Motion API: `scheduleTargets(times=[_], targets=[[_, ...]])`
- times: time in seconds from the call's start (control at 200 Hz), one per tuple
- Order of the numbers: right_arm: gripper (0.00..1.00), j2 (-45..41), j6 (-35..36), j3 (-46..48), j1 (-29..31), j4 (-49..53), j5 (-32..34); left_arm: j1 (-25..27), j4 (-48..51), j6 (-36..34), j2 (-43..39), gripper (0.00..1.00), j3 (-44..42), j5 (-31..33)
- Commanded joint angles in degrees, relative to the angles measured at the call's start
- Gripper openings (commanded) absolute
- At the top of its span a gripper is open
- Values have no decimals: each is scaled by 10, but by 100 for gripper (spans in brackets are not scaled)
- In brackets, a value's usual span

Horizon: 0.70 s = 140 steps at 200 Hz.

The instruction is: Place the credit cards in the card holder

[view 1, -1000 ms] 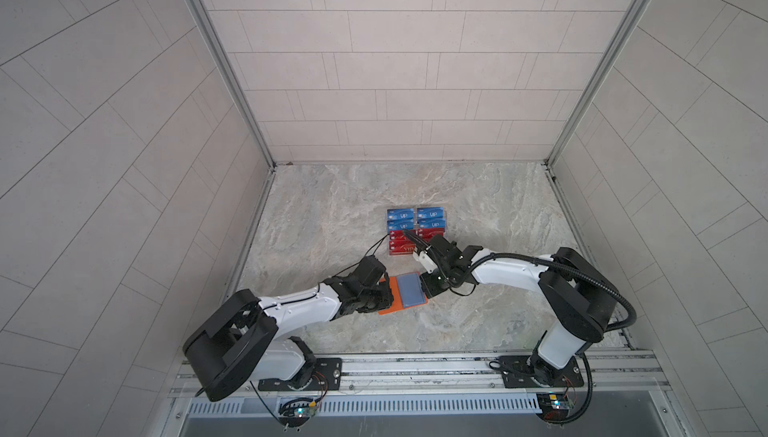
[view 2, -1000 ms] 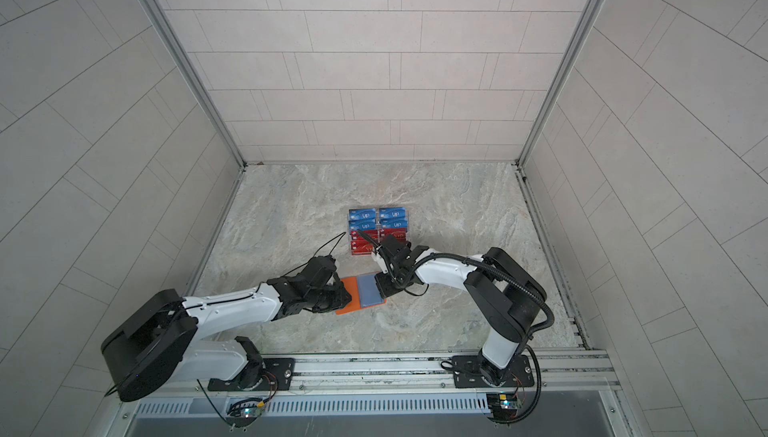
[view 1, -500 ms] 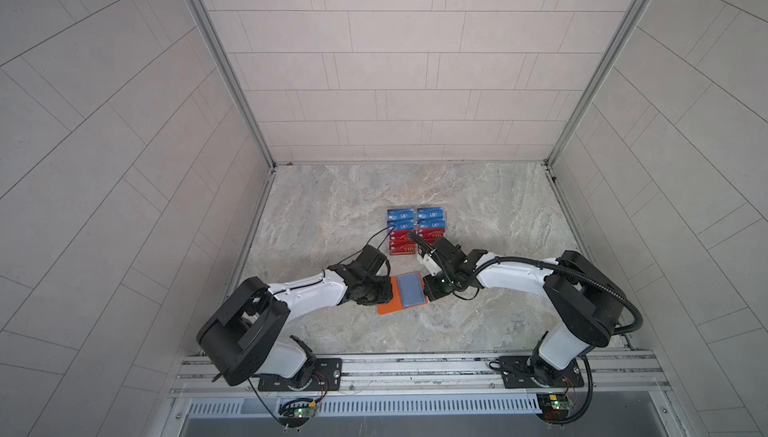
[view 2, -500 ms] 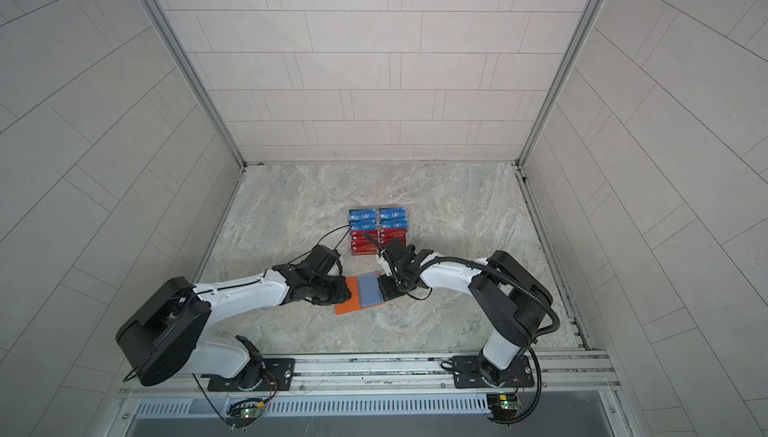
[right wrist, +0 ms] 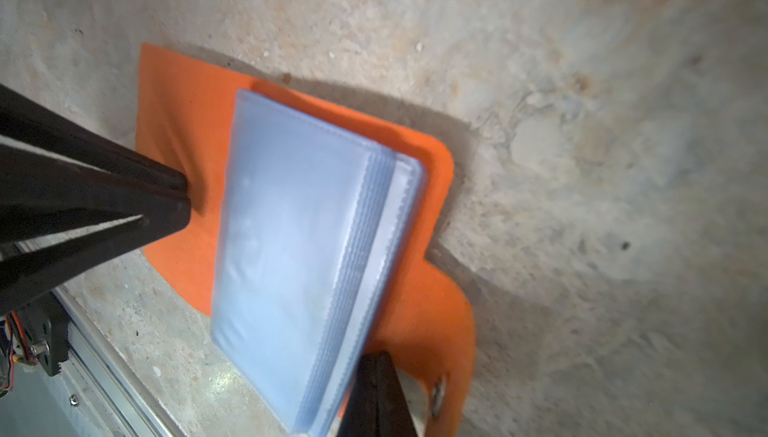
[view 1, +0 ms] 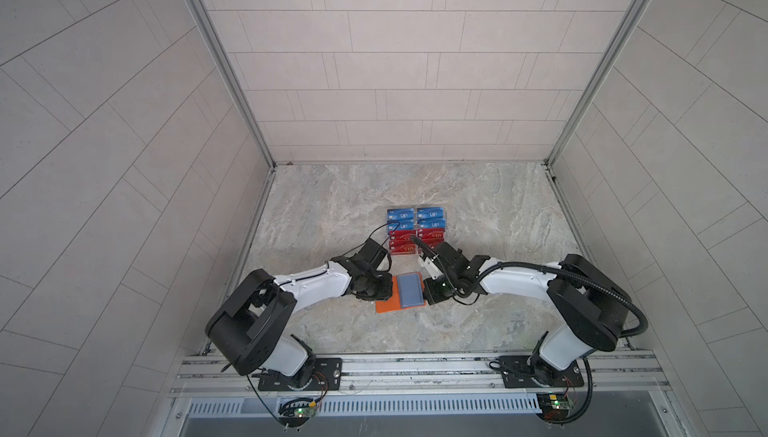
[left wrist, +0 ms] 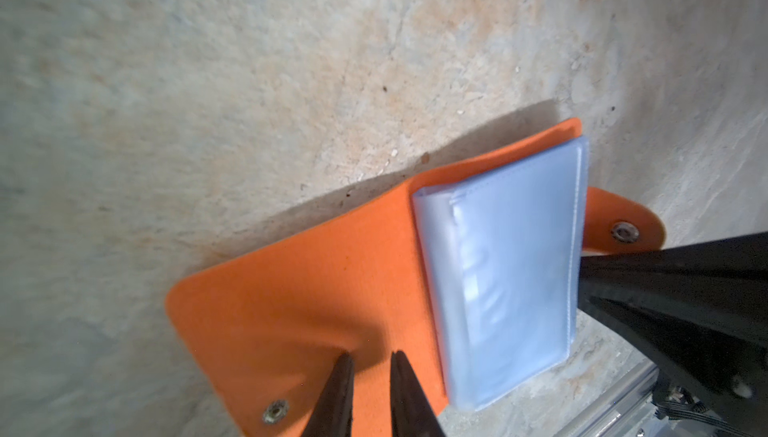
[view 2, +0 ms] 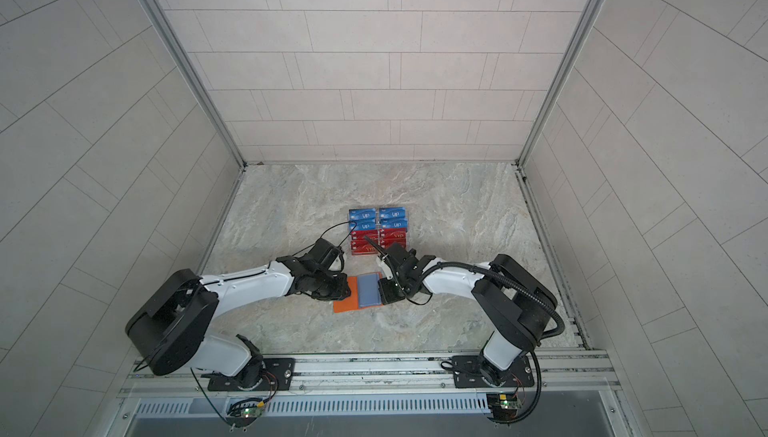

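The robot's right gripper is resting on the orange cover (right wrist: 400, 329) past the sleeves' edge, so it needs to press the sleeves down (right wrist: 337, 317) while the left gripper lifts the top sleeve.
The orange card holder (view 1: 384, 305) (view 2: 344, 305) lies open on the marble table, its stack of clear sleeves (left wrist: 511, 272) (right wrist: 291, 256) facing up with no card showing in the top one. My left gripper (left wrist: 372, 358) (view 1: 380, 288) rests its tips on the bare orange flap, jaws a narrow gap apart with nothing between them. My right gripper (right wrist: 378, 358) (view 1: 429, 291) is shut, its tips down on the orange cover beside the sleeves' edge, near the snap tab (left wrist: 623, 231). The credit cards (view 1: 415, 231) (view 2: 378, 231), blue and red, stand in rows just behind the holder.
The cards sit in a clear tiered rack (view 1: 432, 248), close behind both wrists. A metal rail (view 1: 415, 366) runs along the table's front edge, just in front of the holder. Tiled walls close in the left, right and back.
My left arm's elbow has swung forward and toward the middle while its tips stayed on the orange flap, jaws parting a little. The right gripper and the holder have hardly moved.
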<state>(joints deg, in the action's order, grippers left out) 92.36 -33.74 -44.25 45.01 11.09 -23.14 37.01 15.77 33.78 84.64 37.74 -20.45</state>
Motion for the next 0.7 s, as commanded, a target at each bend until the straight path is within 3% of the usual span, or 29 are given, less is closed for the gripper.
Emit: scheduleTargets(times=[0.0,0.285,0.516,0.696], targets=[[1,-5,-12,13,8,23,-6,-7,48,-25,17,24,7,37],[4,-47,33,-22,3,103,55,-6,77,-6,-22,30,19,26],[4,-48,34,-56,1,79,-2,-5,62,7,-46,41,33,-14],[5,-38,31,-74,11,66,-11,-5,31,45,-55,42,34,-45]])
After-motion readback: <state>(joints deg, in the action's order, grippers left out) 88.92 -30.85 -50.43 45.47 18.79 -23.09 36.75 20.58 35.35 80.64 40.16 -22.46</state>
